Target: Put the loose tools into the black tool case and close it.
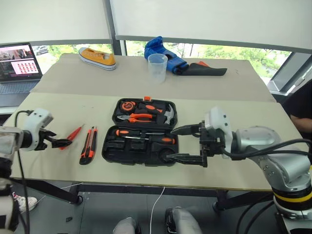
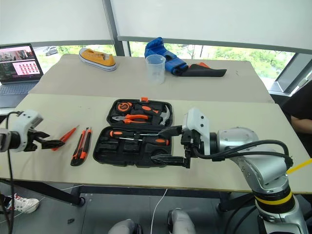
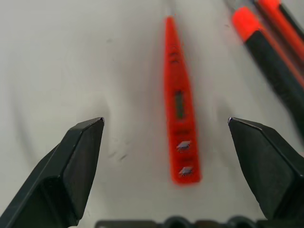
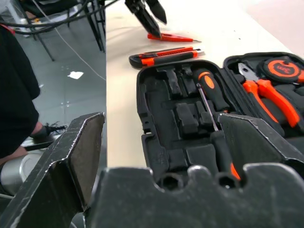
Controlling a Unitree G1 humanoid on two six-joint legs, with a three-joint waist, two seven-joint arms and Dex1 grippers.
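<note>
My gripper will lower the tester screwdriver (image 1: 72,136), and it will nest beside the screwdrivers in the black tool case, because an empty moulded slot (image 1: 126,143) shows there.
The black tool case (image 1: 126,150) lies open at the table's middle, lid flat behind it. Two orange-and-black screwdrivers (image 1: 127,132) (image 1: 163,140) rest in its front half. Left of the case lie the loose tools: an orange-black utility knife (image 1: 88,144) and, further left, a slim orange tester screwdriver (image 1: 74,132). My left gripper (image 1: 62,142) hangs open just above the tester screwdriver (image 3: 179,114), one finger on each side of it, the knife (image 3: 270,52) beside. My right gripper (image 1: 175,144) stands open and empty at the case's right front corner, pointing left across it (image 4: 161,118).
Orange-handled pliers (image 1: 139,117), a hammer (image 1: 166,114) and a round tape measure (image 1: 127,105) sit in the lid half. On the far table stand a clear cup (image 1: 157,66), a yellow shoe (image 1: 97,57) and blue cloth (image 1: 163,51); a laptop (image 1: 18,63) stands beyond the table's left edge. A person (image 1: 303,109) sits at right.
</note>
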